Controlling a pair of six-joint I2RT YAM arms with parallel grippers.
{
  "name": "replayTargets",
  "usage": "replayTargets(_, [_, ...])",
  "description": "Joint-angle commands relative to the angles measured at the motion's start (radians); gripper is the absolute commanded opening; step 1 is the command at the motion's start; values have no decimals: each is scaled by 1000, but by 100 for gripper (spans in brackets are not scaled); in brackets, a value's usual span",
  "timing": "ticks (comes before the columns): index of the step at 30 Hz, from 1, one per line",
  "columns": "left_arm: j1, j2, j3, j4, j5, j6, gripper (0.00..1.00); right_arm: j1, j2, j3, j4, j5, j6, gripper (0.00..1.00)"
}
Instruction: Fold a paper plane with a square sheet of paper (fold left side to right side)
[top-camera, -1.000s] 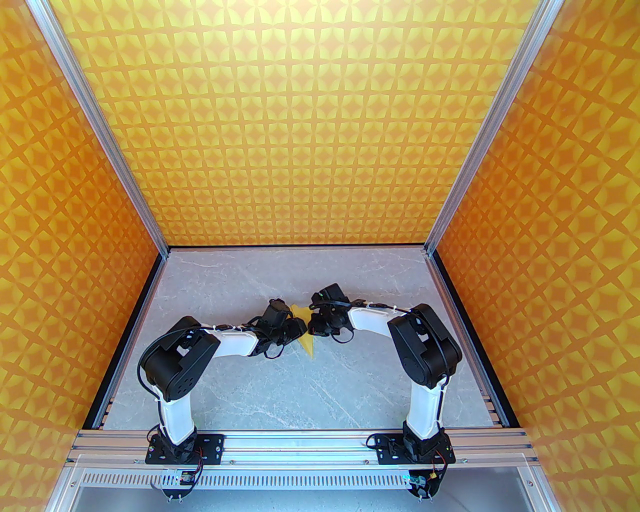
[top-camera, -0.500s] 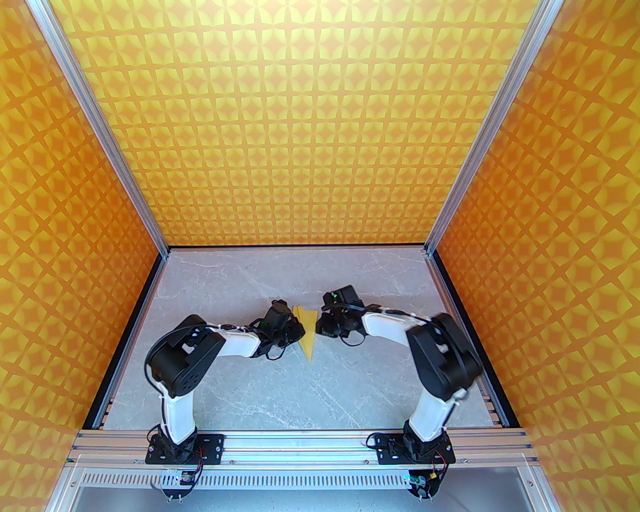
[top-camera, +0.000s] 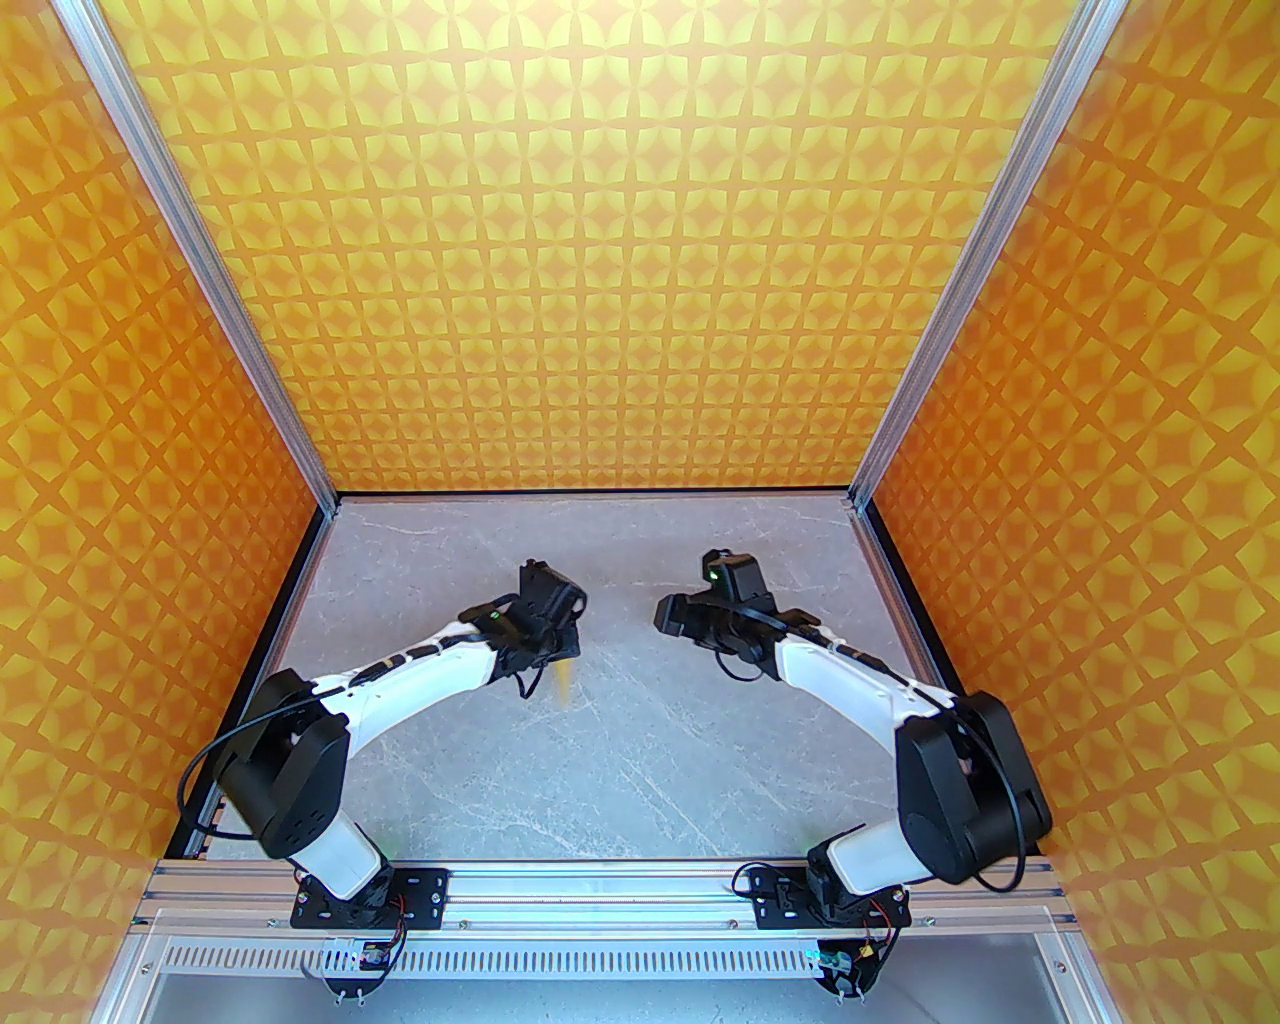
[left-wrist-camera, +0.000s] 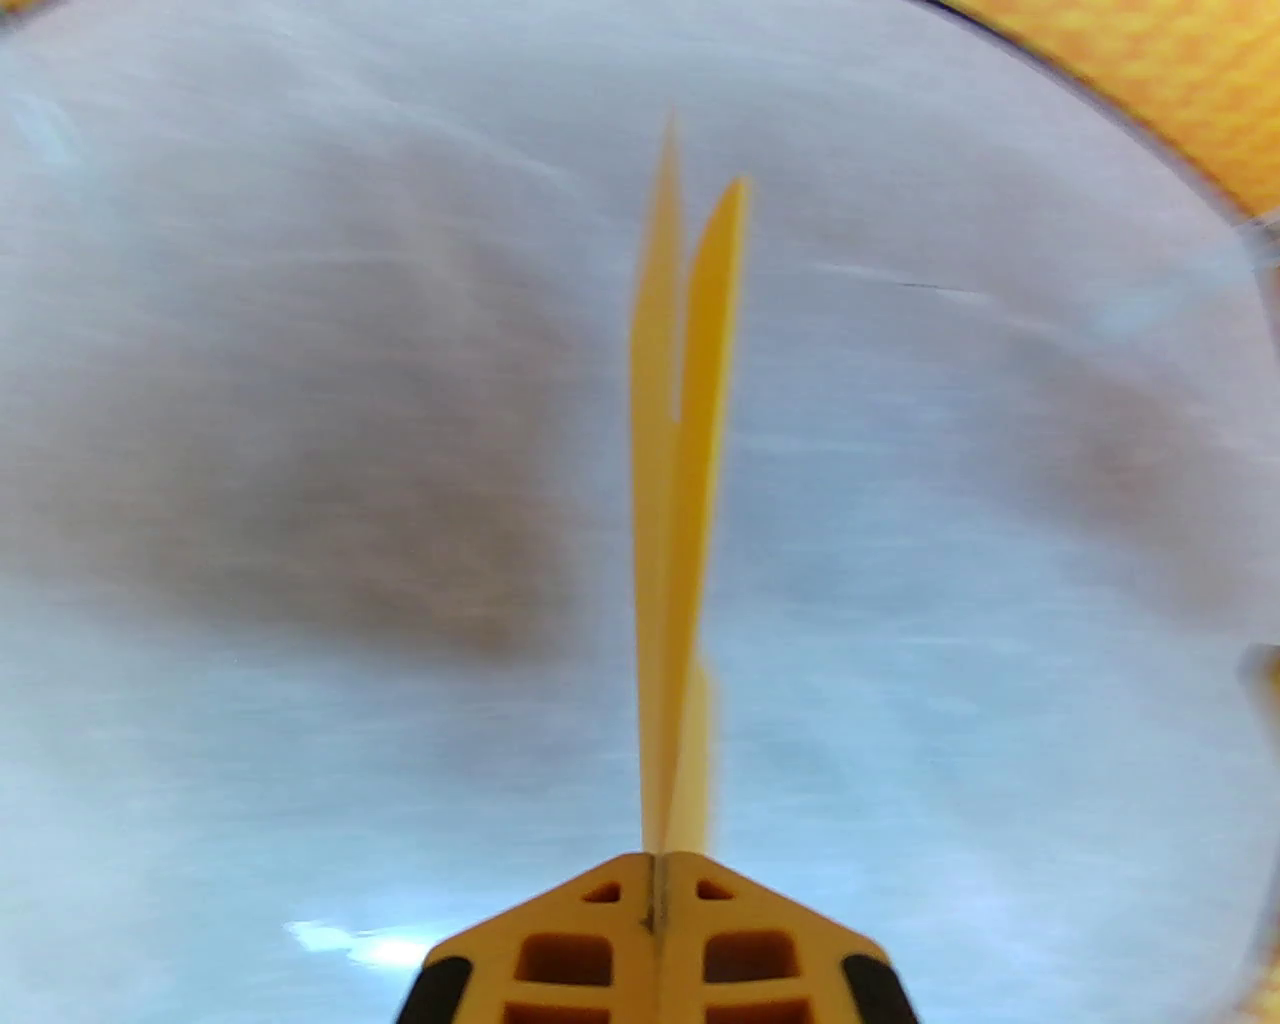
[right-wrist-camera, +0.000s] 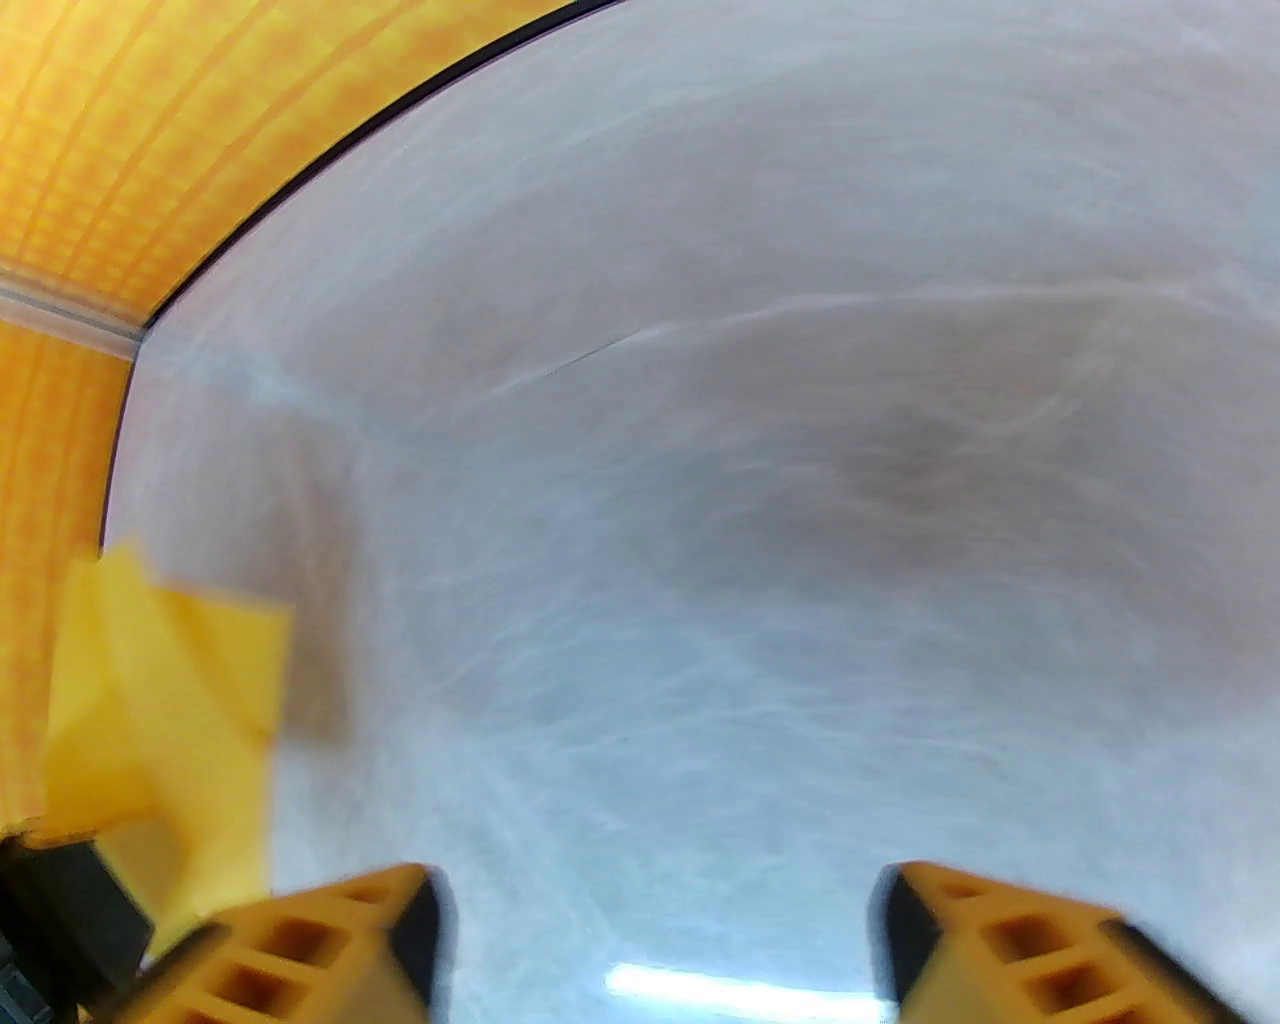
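I should put the plane down flat on the marble and grip its side edge, because the plane is hanging edge-on from my left gripper with its layers splaying apart.
The square sheet of paper, now folded into a narrow yellow paper plane (top-camera: 567, 686), hangs off the table from my left gripper (top-camera: 562, 660), which is shut on it. In the left wrist view the plane (left-wrist-camera: 680, 450) is edge-on, two thin layers splaying apart past the shut gripper (left-wrist-camera: 655, 880). My right gripper (top-camera: 664, 612) is a short way to the right, open, with nothing between its fingers. In the right wrist view the open gripper (right-wrist-camera: 660, 920) hangs over bare table, with the plane (right-wrist-camera: 160, 720) at the far left.
The grey marble table (top-camera: 640, 760) is boxed in by orange star-patterned walls (top-camera: 620, 250) at the back and both sides. An aluminium rail (top-camera: 600, 885) with both arm bases runs along the near edge.
My right gripper opened, let go of the plane and drew back right. My left gripper shut on the plane and lifted it left, off the table. Both arms stretched out and rose.
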Motion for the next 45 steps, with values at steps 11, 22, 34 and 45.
replayTargets(11, [-170,508,503,-605,-384,-99,0,-24,-127,-34,-90,250,18,98])
replayTargets(22, [-191,536,543,-398,-92,-60,35,-28,-112,-33,-106,222,13,99])
replayTargets(34, [-159,245,330,-207,-27,-78,99,-29,-98,-52,-13,92,43,99])
replayTargets(45, [-41,-50,-76,148,217,-74,74,17,-48,-101,105,-103,92,93])
